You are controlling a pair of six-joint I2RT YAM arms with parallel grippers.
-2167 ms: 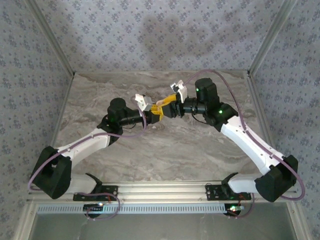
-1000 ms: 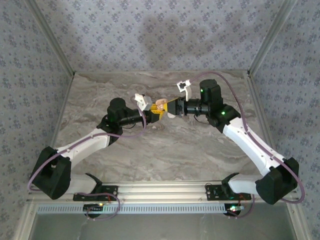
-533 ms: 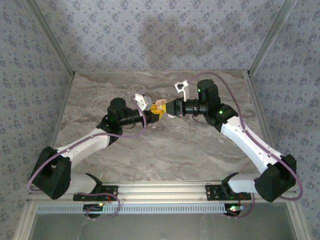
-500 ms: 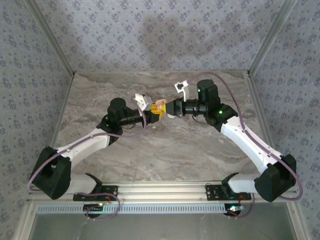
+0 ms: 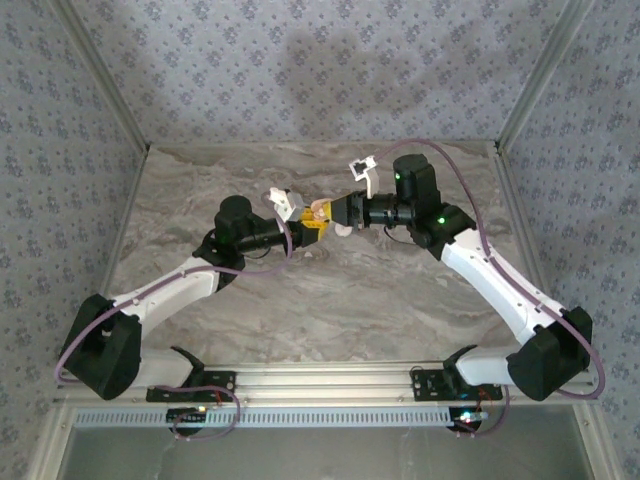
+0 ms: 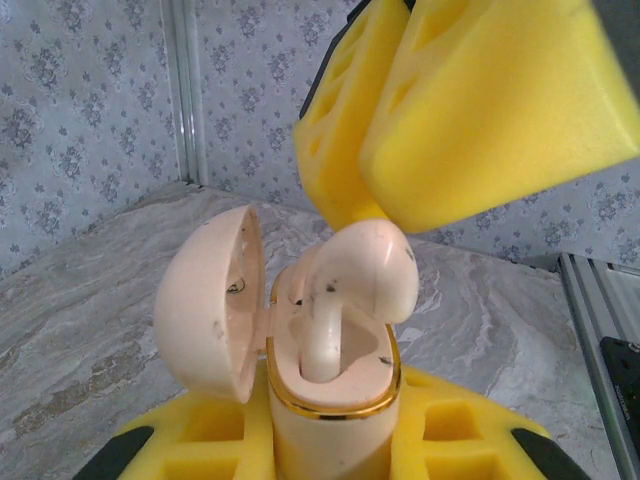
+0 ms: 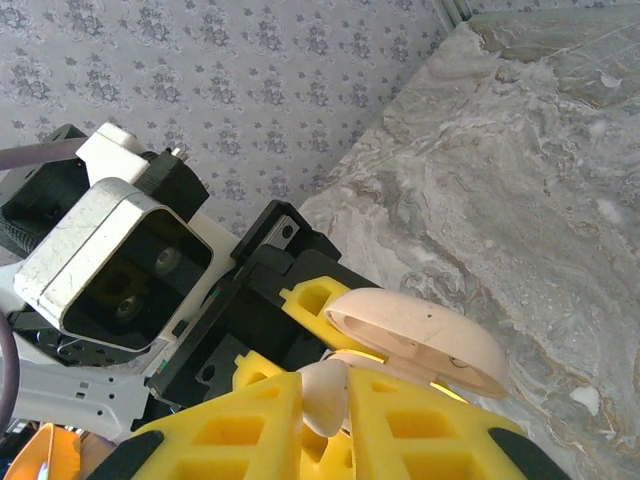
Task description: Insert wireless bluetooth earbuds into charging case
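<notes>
Next, I open my right gripper and then close it on the earbud (image 6: pixel 372 262) again, because the earbud's stem is only shallow in the slot (image 6: pixel 322 358) and its head sticks out over the case's rim.
My left gripper (image 6: pixel 330 452) is shut on the charging case (image 6: pixel 330 415), a peach case with a gold rim, held upright between yellow foam fingers (image 6: pixel 190 440). Its lid (image 6: pixel 205 290) stands open to the left. One pale earbud (image 6: pixel 365 275) has its stem down in the case's slot, with its round head above the rim. My right gripper (image 7: pixel 335 420) is shut on that earbud (image 7: pixel 328 392), just over the open case lid (image 7: pixel 420 335). From above, both grippers (image 5: pixel 308 222) (image 5: pixel 338 213) meet over the table's middle, with the case (image 5: pixel 319 211) between them.
A marble table (image 5: pixel 330 300) with patterned walls on three sides. Nothing lies on the table under the right gripper. An aluminium rail (image 5: pixel 330 380) runs along the near edge by the arm bases.
The right gripper has turned at the wrist and edged left toward the case with the earbud. The left arm has held the case still.
</notes>
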